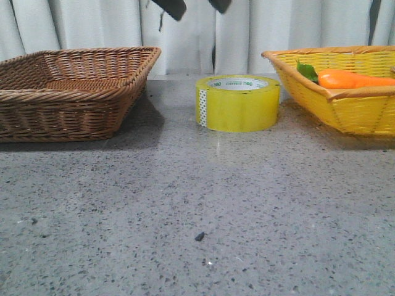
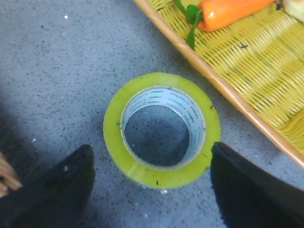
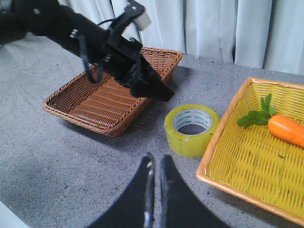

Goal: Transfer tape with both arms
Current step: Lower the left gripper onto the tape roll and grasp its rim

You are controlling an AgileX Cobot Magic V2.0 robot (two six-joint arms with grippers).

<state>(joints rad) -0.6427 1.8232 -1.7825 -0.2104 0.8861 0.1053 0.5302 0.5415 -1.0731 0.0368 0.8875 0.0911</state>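
Observation:
The wide, hollow tape (image 1: 238,106) will tilt a little when I lift it, because my left gripper's fingertips (image 1: 175,7) hang over one side of it.
The tape (image 1: 237,103), a wide yellow roll with a white core, lies flat on the grey table between two baskets. My left gripper (image 1: 196,7) hangs open above it, with only the dark fingertips showing at the top of the front view. In the left wrist view the tape (image 2: 115,129) lies below and between the spread fingers of the left gripper (image 2: 151,148), apart from both. My right gripper (image 3: 156,162) is shut on nothing, high over the table, a short way from the tape (image 3: 191,138). The left arm (image 3: 118,52) reaches over the tape.
A brown wicker basket (image 1: 74,92) stands at the left. A yellow woven basket (image 1: 345,111) at the right, close to the tape, holds an orange carrot (image 1: 355,79) with green leaves. White curtains hang behind. A small dark speck (image 1: 199,236) lies on the table's near part.

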